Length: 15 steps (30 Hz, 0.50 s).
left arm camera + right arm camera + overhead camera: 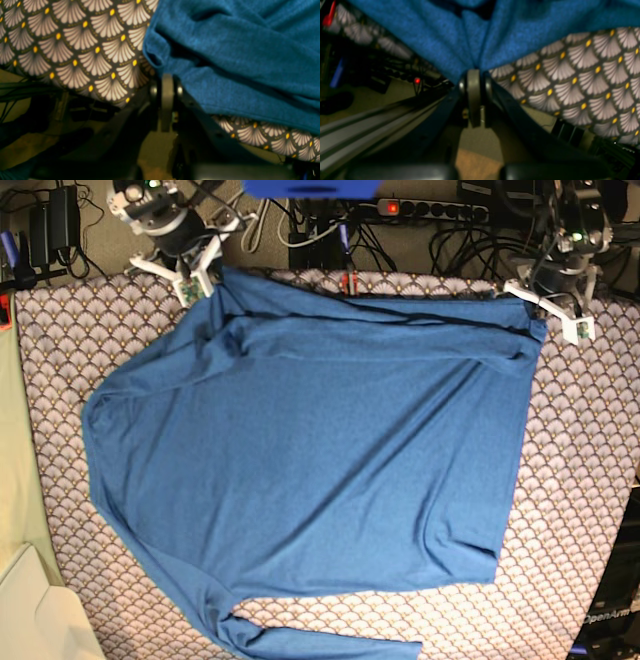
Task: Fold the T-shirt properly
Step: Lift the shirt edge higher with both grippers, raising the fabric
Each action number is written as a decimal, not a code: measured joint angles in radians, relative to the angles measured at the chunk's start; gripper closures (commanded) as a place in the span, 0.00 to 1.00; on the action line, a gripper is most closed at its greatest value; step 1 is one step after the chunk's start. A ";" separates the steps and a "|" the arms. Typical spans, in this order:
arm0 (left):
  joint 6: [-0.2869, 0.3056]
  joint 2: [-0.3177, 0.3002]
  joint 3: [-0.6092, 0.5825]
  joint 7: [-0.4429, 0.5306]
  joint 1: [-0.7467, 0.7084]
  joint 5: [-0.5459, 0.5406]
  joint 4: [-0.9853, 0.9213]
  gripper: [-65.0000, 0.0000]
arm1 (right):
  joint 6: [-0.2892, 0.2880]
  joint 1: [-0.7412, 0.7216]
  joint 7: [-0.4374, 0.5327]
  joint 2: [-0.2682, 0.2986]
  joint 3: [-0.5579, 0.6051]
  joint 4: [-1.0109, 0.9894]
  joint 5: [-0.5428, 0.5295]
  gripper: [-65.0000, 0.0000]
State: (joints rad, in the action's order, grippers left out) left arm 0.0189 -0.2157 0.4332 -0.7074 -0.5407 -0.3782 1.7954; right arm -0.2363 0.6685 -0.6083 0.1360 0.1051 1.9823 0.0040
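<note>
The T-shirt's near edge (430, 302) is already at the near border of the scallop-patterned cloth, so both my grippers should bring that edge outward over the T-shirt's body (370, 420) to make a fold.
The blue T-shirt (320, 450) lies spread on the scallop-patterned cloth (580, 480), with a band folded over along its far edge and a sleeve trailing at the near edge. My right gripper (203, 280) is at the shirt's far left corner. In the right wrist view it (473, 72) is shut, with the shirt's (432, 37) folds bunching into its tips. My left gripper (540, 315) is at the far right corner. In the left wrist view it (167, 76) is shut at the shirt's (237, 50) rolled edge, and the cloth gathers at its tips.
Cables and a power strip (430, 210) run behind the table's far edge. A blue object (310, 188) sits at the top middle. A pale surface (20, 480) borders the table's left side, with a white object (30, 610) at the near left corner.
</note>
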 measured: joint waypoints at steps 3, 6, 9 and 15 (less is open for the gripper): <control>0.001 0.000 0.000 0.001 -0.021 0.000 0.008 0.99 | 0.000 -0.003 0.004 0.000 0.001 0.010 0.000 1.00; 0.000 0.000 0.001 0.000 -0.039 0.000 0.007 0.99 | 0.000 0.000 0.003 0.000 0.001 0.010 0.000 1.00; 0.004 0.002 0.037 -0.006 -0.037 -0.005 0.006 0.99 | 0.000 0.000 0.004 0.000 0.001 0.010 0.000 1.00; 0.000 0.000 0.050 -0.004 -0.036 -0.001 0.005 0.99 | 0.000 -0.006 0.003 0.000 -0.002 0.010 0.000 1.00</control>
State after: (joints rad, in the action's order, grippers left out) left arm 0.0193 -0.2157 0.4828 -0.7113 -0.5766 -0.3790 1.8000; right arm -0.2363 0.6624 -0.6052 0.1360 0.1028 1.9919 0.0040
